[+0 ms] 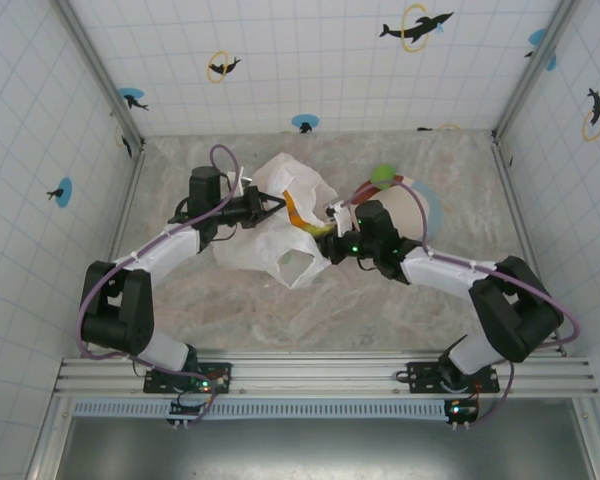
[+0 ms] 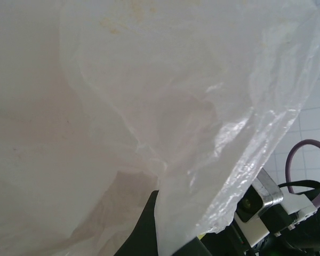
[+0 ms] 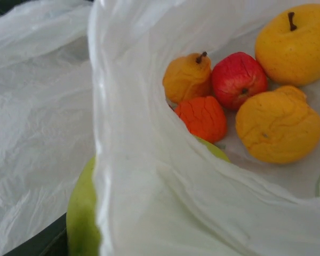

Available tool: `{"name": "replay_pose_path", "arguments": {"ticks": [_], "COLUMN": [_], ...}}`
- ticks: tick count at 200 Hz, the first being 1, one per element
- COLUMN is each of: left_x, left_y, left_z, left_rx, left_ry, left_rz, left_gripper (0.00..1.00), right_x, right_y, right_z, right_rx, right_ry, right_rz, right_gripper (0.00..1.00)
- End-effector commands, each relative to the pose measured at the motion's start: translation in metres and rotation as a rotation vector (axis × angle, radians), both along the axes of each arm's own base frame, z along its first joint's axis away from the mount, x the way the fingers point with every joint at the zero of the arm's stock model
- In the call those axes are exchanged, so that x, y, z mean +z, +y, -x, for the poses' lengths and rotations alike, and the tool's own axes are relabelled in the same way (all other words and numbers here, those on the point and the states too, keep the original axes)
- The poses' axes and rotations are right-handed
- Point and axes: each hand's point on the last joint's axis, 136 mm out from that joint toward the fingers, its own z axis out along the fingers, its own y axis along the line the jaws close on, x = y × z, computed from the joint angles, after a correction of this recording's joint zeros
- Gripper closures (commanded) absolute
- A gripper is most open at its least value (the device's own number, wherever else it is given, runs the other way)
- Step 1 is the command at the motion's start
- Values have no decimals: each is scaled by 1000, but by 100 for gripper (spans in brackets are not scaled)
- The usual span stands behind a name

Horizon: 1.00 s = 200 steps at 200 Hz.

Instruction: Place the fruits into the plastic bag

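The left gripper holds the bag open [image 1: 301,214] toward the green fruit, so the right gripper should keep moving inside until the green fruit is over the orange [image 3: 202,117].
The white plastic bag [image 1: 275,225] lies crumpled mid-table between both arms. My left gripper [image 1: 267,208] is shut on the bag's film, which hangs over its dark finger [image 2: 144,226] in the left wrist view. My right gripper [image 1: 330,233] is at the bag's right edge, shut on a large green fruit [image 3: 81,213] that the bag's rim [image 3: 149,176] half covers. Inside the bag lie a yellow apple [image 3: 293,42], a red apple [image 3: 238,80], a small orange pear [image 3: 185,79], an orange [image 3: 205,118] and a yellow-orange fruit [image 3: 277,127]. Another green fruit [image 1: 383,176] sits behind the right gripper.
A round pink and blue plate [image 1: 427,205] lies right of the bag, partly under the right arm. Tiled walls and metal posts close in the table on three sides. Bare marbled table surface [image 1: 310,315] stretches between the bag and the arm bases.
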Motion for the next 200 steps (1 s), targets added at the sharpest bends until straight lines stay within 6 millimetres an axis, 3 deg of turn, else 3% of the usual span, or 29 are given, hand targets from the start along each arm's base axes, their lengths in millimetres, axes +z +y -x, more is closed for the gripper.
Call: {"name": "replay_pose_path", "arguments": {"ticks": [1,67,97,200], "left_x": [16,35,34,34], "left_y": [-4,-5,-5,-6], "left_z": [2,0,0,-1], "left_rx": [-33,-32,-35,-41], "left_ry": [-57,-90,-84,-81], "left_rz": [10,24,23,25], "left_gripper": [100,100,100,100], "right_x": [28,14,6,-15], "right_y": [21,45,52,96], "right_z": [-11,-49,-65,-95], "right_rx": [5,-146,-229,-306], "right_ry": [-52,-57,-39,49], "right_rz": [-89,-98,-114,-150], "right_gripper": [41,41,41,38]}}
